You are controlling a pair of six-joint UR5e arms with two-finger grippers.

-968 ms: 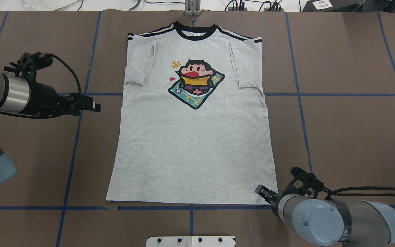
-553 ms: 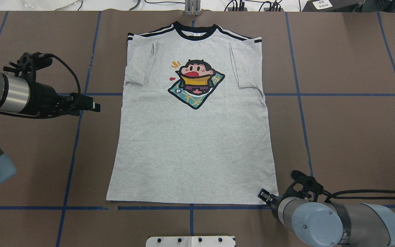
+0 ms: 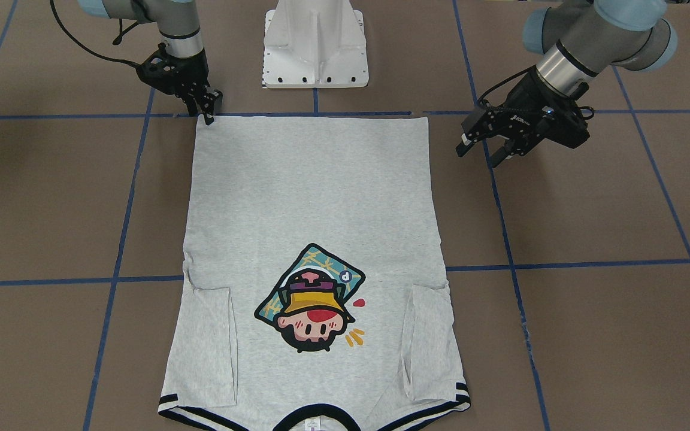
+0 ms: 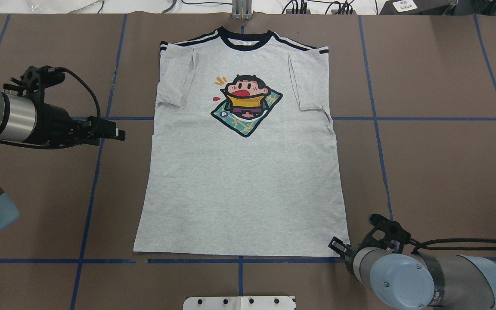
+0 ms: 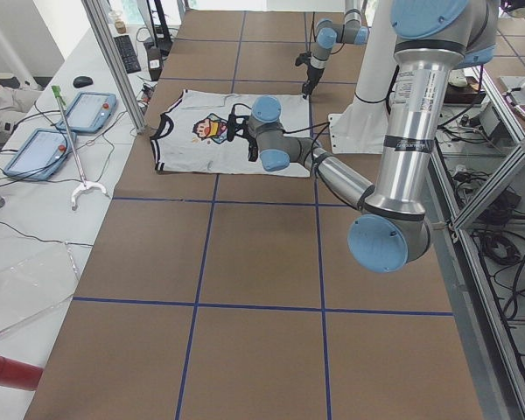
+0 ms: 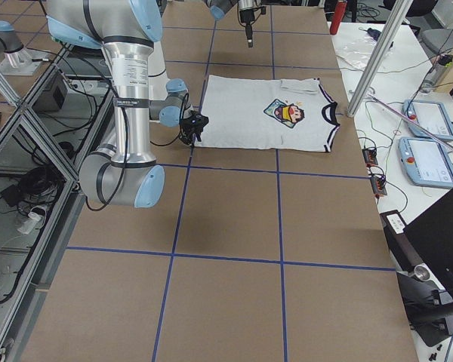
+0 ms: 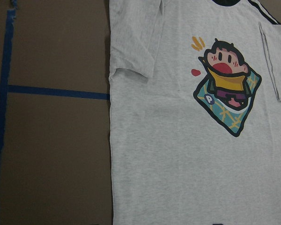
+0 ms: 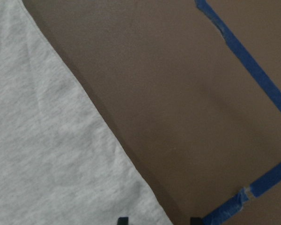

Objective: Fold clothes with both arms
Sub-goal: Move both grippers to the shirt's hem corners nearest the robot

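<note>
I expect the folded sleeves [image 3: 206,348] to stay tucked inside when I lift the hem and fold it over, because they lie flat over the chest.
The light grey T-shirt [image 4: 239,185] lies flat and face up on the brown table, collar at the far side, both sleeves folded in over the chest. It also shows in the front-facing view [image 3: 309,191]. My left gripper [image 4: 121,134] [image 3: 480,152] hovers beside the shirt's left edge at waist height, open and empty, a gap away from the cloth. My right gripper [image 4: 333,244] is closing at the shirt's near right hem corner [image 3: 208,114]. In the right wrist view its two fingertips [image 8: 123,220] straddle that corner of the shirt [image 8: 47,154].
The white pedestal base [image 3: 315,42] stands just behind the shirt's hem. Blue tape lines [image 4: 373,118] cross the brown table. A grey bracket [image 4: 241,10] and cables sit at the far edge. Bare table lies on both sides of the shirt.
My right gripper has shifted a little to the right and nearer, settling at the hem corner. My left gripper has hardly moved. The shirt has not moved.
</note>
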